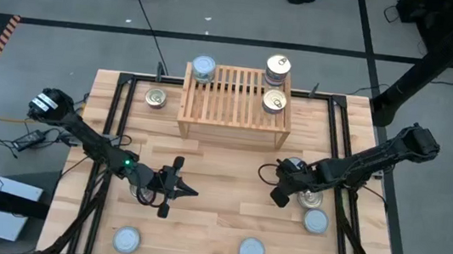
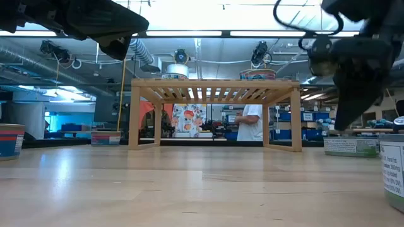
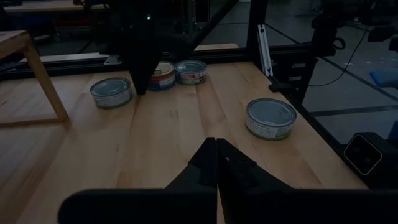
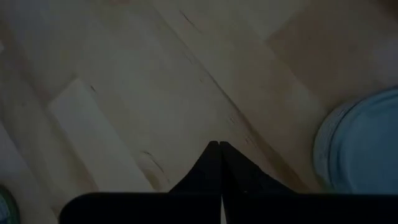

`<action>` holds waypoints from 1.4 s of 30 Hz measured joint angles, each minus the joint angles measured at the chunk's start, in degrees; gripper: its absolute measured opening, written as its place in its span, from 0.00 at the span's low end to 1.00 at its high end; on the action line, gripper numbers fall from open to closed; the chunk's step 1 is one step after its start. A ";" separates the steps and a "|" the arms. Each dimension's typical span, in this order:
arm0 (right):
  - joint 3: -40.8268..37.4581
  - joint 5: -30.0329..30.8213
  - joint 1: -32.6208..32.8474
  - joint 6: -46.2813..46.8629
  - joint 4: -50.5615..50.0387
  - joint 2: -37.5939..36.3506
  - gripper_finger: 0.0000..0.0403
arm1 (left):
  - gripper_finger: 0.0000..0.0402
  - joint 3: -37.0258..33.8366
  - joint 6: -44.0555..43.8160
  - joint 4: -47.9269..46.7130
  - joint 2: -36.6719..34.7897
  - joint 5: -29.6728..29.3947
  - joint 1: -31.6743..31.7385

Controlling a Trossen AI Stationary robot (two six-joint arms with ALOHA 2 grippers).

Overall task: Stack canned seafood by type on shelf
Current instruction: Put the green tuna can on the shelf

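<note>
The silvery-blue tin (image 1: 294, 161) is next to my right gripper and far from my left gripper. Next, my right gripper pushes the tin toward the middle (image 1: 242, 180) for my left gripper.
The wooden shelf (image 1: 236, 102) stands at the table's far middle. On its slatted top sit a silvery-blue tin (image 1: 203, 67), a golden-lidded stack (image 1: 279, 67) and a single golden-lidded tin (image 1: 274, 102). A golden-lidded tin (image 1: 155, 98) rests on the table left of the shelf. Silvery tins lie near the front edge (image 1: 126, 239), (image 1: 252, 250) and at the right (image 1: 315, 221). My left gripper (image 1: 193, 193) is shut and holds nothing, left of centre, pointing right. My right gripper (image 1: 276, 198) is shut with nothing in it and points down beside a silvery-blue tin (image 4: 367, 143).
Black frame rails (image 1: 116, 123) run along the table's left and right sides. Bare tabletop (image 1: 229, 179) lies between the two grippers and in front of the shelf. In the left wrist view, three tins (image 3: 112, 92) sit close by the right arm.
</note>
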 joint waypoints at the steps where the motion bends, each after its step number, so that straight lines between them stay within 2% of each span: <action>1: 0.94 0.84 0.41 -0.26 -1.11 -0.01 0.01 | 0.00 0.00 0.02 0.00 0.00 0.00 0.00; 8: 4.54 10.94 0.38 0.45 -13.83 0.04 0.01 | 0.00 0.00 0.07 -0.04 0.00 0.00 0.00; 17: 4.54 12.59 -1.92 1.07 -20.87 6.38 0.01 | 0.00 0.00 0.11 -0.18 0.97 0.00 0.01; 21: 4.74 11.31 -2.00 -0.26 -18.48 10.41 0.01 | 0.00 0.00 0.16 0.31 2.61 -0.18 0.02; 27: 7.40 7.64 -1.53 -1.78 -6.13 13.63 0.01 | 0.00 0.01 -0.01 1.94 3.50 -0.91 0.13; 35: 15.90 2.85 -0.74 -15.59 3.85 20.48 0.01 | 0.00 0.04 -0.15 3.02 3.48 -1.46 0.13; 38: 19.71 1.27 0.58 -20.81 3.61 22.81 0.01 | 0.00 0.04 -0.17 2.94 3.48 -1.46 0.13; 42: 24.49 1.89 3.18 -22.95 -0.03 23.17 0.01 | 0.00 0.04 -0.17 2.69 3.48 -1.46 0.13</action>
